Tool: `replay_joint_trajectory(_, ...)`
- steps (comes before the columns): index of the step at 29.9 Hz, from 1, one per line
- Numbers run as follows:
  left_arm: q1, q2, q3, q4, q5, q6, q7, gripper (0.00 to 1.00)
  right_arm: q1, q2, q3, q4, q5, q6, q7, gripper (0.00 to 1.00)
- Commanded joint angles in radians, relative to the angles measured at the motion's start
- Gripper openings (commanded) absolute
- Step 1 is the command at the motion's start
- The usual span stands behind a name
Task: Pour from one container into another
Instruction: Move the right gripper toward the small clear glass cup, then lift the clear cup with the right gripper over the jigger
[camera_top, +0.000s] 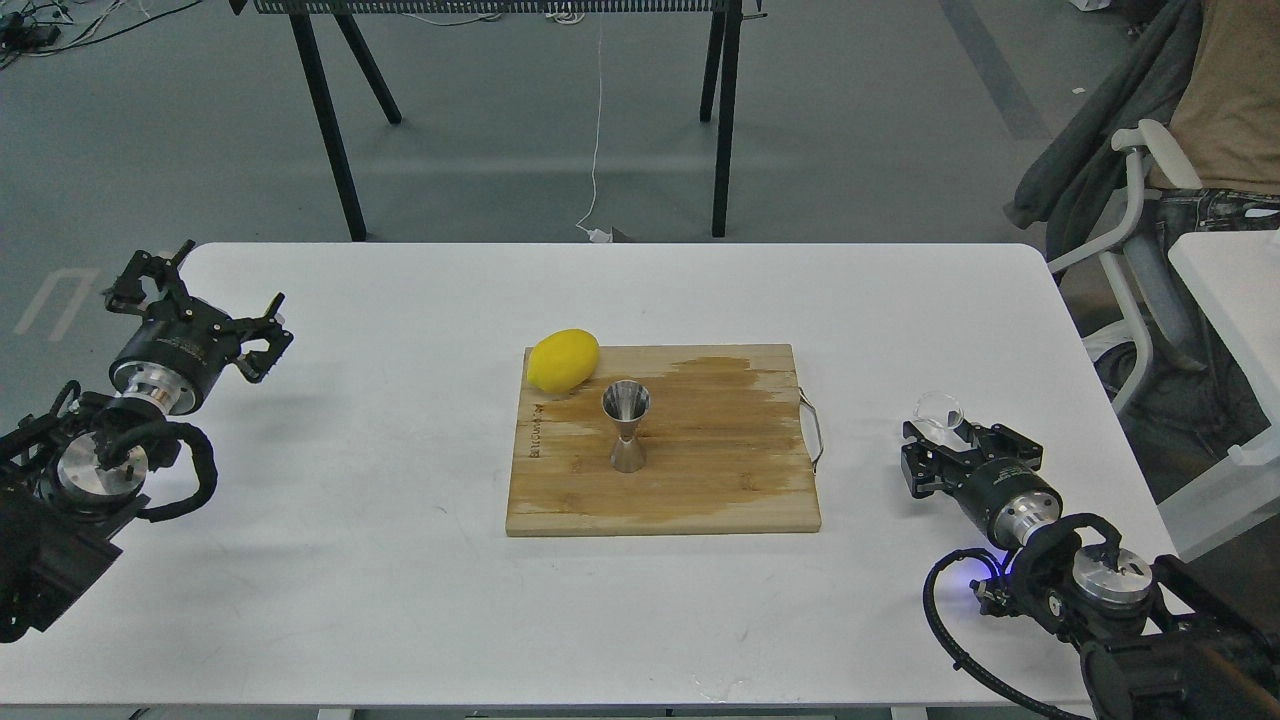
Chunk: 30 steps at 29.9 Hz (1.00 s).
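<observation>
The robot should expect some liquid to spill onto the board when it pours from the cup (939, 412), since a wet patch (727, 434) lies beside the steel jigger.
The steel jigger (627, 425) stands upright near the middle of the wooden cutting board (720, 480). At the table's right side the small clear glass cup (938, 407) stands on the table. My right gripper (952, 436) reaches it from the near right, its fingers spread on either side of the cup's base; I cannot tell whether they touch it. Over the table's left edge my left gripper (205, 292) is open and empty, far from both containers.
A yellow lemon (563, 359) lies at the board's far left corner. A darker wet patch covers the board's right part. A metal handle (815, 430) sticks out of the board's right edge. A chair and a seated person are beyond the table's right side.
</observation>
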Motion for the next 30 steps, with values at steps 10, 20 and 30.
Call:
replay_joint_trajectory(10, 0.002, -0.003, 0.000, 0.017, -0.001, 0.000, 0.000, 1.00, 0.000, 0.000, 0.000, 0.008, 0.000, 0.021, 0.000, 0.40)
replay_joint_trajectory(20, 0.002, -0.005, 0.000, 0.017, 0.000, 0.000, 0.000, 1.00, 0.001, -0.021, 0.005, 0.230, -0.118, 0.013, 0.020, 0.39)
replay_joint_trajectory(30, 0.002, -0.005, 0.000, 0.017, 0.000, 0.000, 0.000, 1.00, 0.119, -0.021, 0.000, 0.465, -0.466, -0.007, 0.014, 0.38)
